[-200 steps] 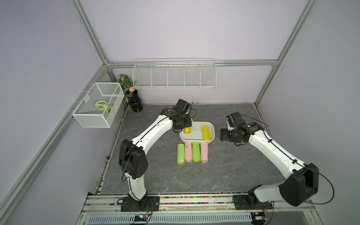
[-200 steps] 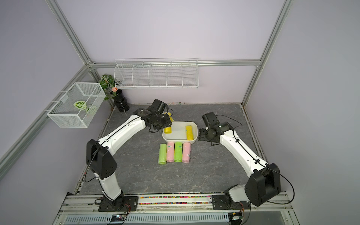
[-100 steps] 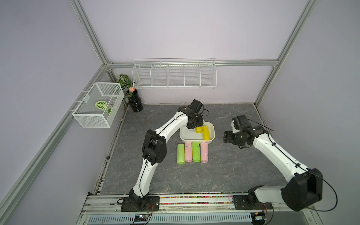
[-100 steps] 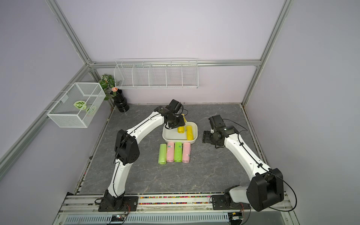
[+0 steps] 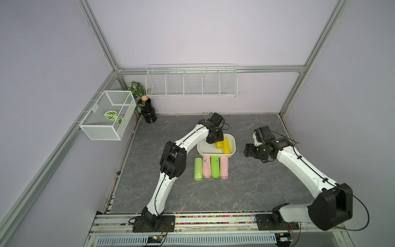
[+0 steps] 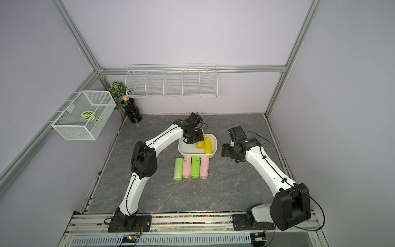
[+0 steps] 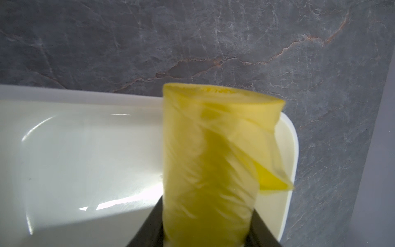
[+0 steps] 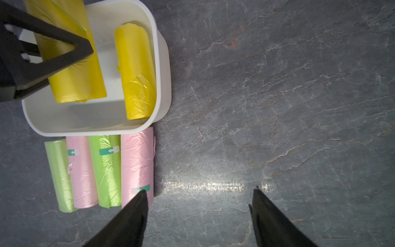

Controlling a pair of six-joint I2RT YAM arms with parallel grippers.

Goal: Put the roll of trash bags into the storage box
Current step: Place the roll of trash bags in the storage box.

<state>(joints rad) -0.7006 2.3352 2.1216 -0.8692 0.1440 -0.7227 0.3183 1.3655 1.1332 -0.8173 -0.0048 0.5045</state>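
Observation:
The held roll's far end extends over the back rim of the storage box, so the robot's left gripper should pull the roll inward and lower it next to the other yellow roll.
My left gripper is shut on a yellow roll of trash bags, holding it tilted over the white storage box. The roll's loose end hangs free. A second yellow roll lies inside the box along its right wall. My right gripper hovers open and empty above the bare table, right of the box.
Several rolls lie side by side just in front of the box, green and pink alternating. A wire-mesh basket hangs at the left wall, a wire rack on the back wall, a black vase in the corner.
My left gripper has carried the yellow roll rightwards from the box's left edge to over its inside and a little lower. The right arm has barely moved.

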